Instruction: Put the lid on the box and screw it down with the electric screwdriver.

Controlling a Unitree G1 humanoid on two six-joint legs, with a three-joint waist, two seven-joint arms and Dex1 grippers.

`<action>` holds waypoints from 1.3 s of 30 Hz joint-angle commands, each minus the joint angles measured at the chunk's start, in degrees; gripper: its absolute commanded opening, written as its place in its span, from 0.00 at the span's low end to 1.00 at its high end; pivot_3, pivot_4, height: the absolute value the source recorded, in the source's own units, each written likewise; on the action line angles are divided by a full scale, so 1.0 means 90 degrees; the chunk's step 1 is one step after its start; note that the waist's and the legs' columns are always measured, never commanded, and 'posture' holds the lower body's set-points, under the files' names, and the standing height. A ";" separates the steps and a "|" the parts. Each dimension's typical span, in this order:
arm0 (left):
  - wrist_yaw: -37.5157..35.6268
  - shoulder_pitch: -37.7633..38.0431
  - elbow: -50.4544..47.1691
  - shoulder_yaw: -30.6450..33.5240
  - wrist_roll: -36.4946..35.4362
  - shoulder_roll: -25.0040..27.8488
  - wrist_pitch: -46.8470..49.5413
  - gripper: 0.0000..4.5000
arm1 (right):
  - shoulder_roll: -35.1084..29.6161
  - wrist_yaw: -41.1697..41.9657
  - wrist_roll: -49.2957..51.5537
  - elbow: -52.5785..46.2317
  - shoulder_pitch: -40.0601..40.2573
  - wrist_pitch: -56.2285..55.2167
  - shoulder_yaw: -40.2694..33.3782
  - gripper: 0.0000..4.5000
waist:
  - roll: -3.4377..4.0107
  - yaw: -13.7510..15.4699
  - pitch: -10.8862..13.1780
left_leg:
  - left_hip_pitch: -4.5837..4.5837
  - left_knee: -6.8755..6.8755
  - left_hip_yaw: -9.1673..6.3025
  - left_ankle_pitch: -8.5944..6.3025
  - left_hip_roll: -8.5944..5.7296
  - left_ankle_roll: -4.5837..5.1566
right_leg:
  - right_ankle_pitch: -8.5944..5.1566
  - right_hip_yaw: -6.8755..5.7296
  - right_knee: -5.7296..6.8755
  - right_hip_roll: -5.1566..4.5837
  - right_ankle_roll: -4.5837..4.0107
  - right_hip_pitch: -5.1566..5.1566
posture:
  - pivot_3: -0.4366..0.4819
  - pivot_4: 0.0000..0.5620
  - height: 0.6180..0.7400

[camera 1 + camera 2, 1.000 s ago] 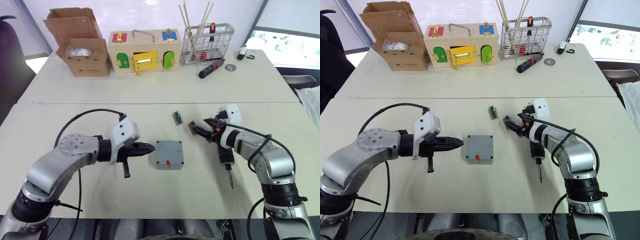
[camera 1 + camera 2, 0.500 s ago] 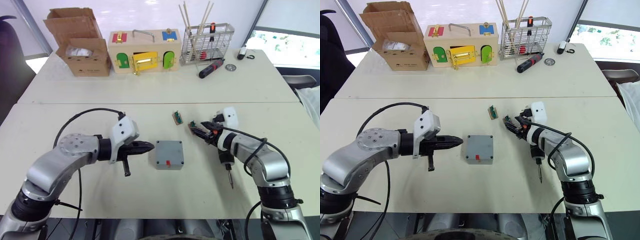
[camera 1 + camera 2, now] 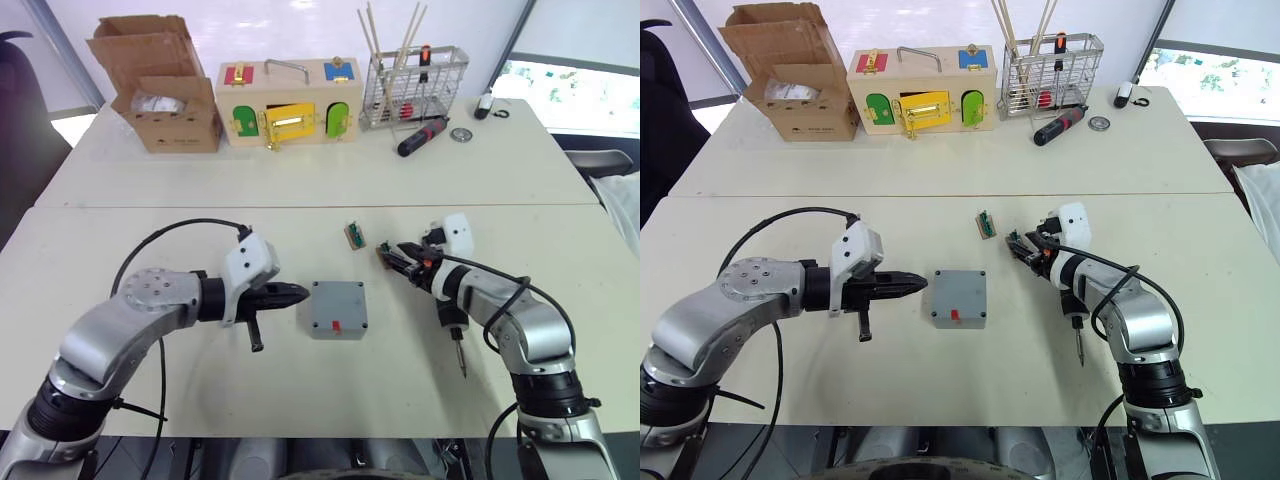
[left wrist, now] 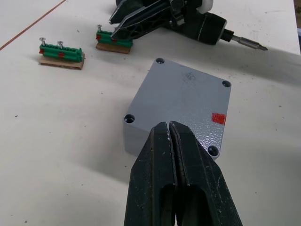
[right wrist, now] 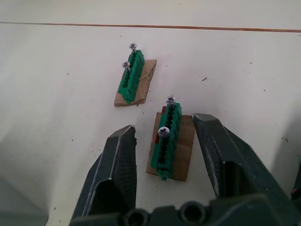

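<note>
The screw heads (image 5: pixel 163 132) stick up clear of the slots. The green screw holder (image 5: pixel 167 143) will therefore stay on its cardboard as I pull a screw straight out.
The grey box (image 3: pixel 325 329) stands at the table's middle with the flat lid (image 3: pixel 338 299) lying on top; the lid's corner holes (image 4: pixel 129 118) look empty, and it carries a red mark. My left gripper (image 3: pixel 300 294) is shut with nothing in it, its tips just left of the box. My right gripper (image 5: pixel 164 128) is open, its fingers on either side of a green screw holder (image 5: pixel 168 134) with two screws standing in it. The black electric screwdriver (image 3: pixel 451 322) lies on the table under my right forearm, with its bit pointing toward the front edge.
A second green screw holder (image 3: pixel 354 235) lies just beyond the box. On the far table stand a cardboard carton (image 3: pixel 160 85), a wooden box with coloured doors (image 3: pixel 288 105), a wire basket (image 3: pixel 415 85) and a hand screwdriver (image 3: pixel 422 137).
My right gripper has edged left and down around the green screw holder. The left gripper and the box have stayed where they were.
</note>
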 commanded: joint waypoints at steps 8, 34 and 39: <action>0.0030 -0.0027 -0.0048 -0.0028 0.0067 0.0017 -0.0153 0.00 | 0.0087 -0.0055 -0.0055 -0.0114 -0.0081 -0.0159 0.0001 0.01 | 0.0000 0.0002 0.0001 | 0.0000 0.0000 0.0000 0.0000 0.0000 0.0000 | 0.0000 0.0000 0.0000 0.0000 0.0000 0.0000 | 0.48 0.27 1.00; -0.0877 -0.0345 0.0522 0.0283 -0.0388 0.0525 -0.0271 0.00 | -0.0674 0.1215 0.0969 -0.2501 0.0847 -0.0437 0.0016 0.01 | 0.0001 -0.0006 0.0014 | -0.0096 0.0005 0.0001 0.0002 0.0001 -0.0002 | 0.0001 0.0000 0.0010 0.0000 0.0001 -0.0099 | 0.48 0.27 1.00; -0.1029 -0.0210 0.0393 0.0334 -0.0440 0.0667 -0.0255 0.00 | -0.0621 0.1249 0.1201 -0.2628 0.1104 -0.0359 0.0151 0.01 | 0.0001 0.0016 0.0014 | -0.0095 0.0011 0.0001 0.0004 0.0001 -0.0006 | 0.0003 0.0000 0.0011 -0.0001 -0.0001 -0.0094 | 0.48 0.27 1.00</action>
